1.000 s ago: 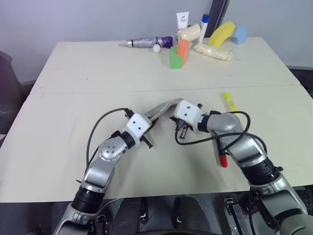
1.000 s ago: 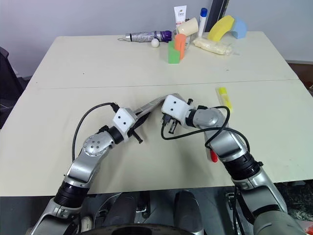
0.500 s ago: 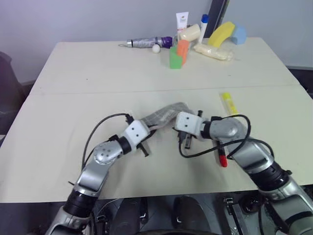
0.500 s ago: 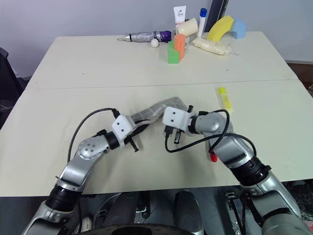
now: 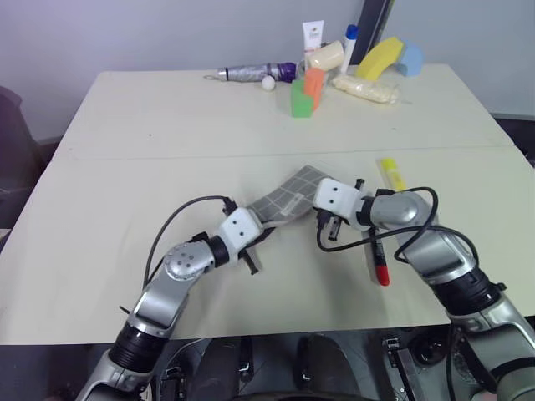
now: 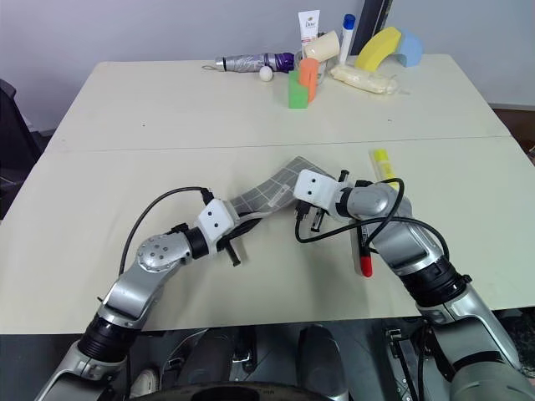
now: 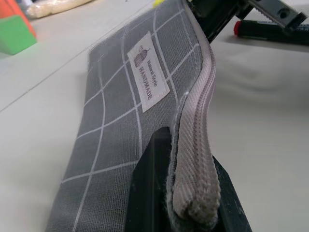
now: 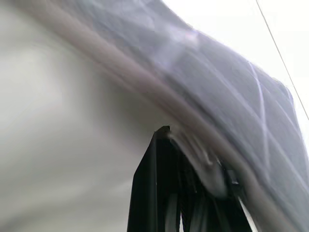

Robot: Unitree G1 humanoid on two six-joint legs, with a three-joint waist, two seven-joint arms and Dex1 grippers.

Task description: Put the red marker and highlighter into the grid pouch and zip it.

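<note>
The zipper pull (image 8: 205, 166) lies at a slant across the right gripper's fingers beside the pouch's edge, so the right gripper should open, move back, and grip the pull straight on.
The grid pouch (image 5: 288, 200) hangs stretched between both grippers, just above the table, grid face tilted up. My left gripper (image 5: 262, 228) is shut on its near-left end; in the left wrist view its fingers (image 7: 153, 186) pinch the zipper edge below the white label (image 7: 147, 72). My right gripper (image 5: 319, 217) is shut at the pouch's right end, on what looks like the zipper pull (image 8: 208, 170). The red marker (image 5: 378, 259) lies on the table under my right forearm. The yellow highlighter (image 5: 389, 173) lies to the right of the pouch, beyond the right arm.
At the table's (image 5: 150, 167) far edge stand a green block (image 5: 299, 98), an orange block (image 5: 313, 82), a folded umbrella (image 5: 255, 73), a lotion tube (image 5: 312, 35), a yellow foam arch (image 5: 380, 54) and a blue one (image 5: 408, 58). A seam crosses the table.
My right gripper has shifted to the right with the pouch's end. The pouch has gone from a humped strip to a flatter stretch showing its grid face. The left gripper kept its grip.
</note>
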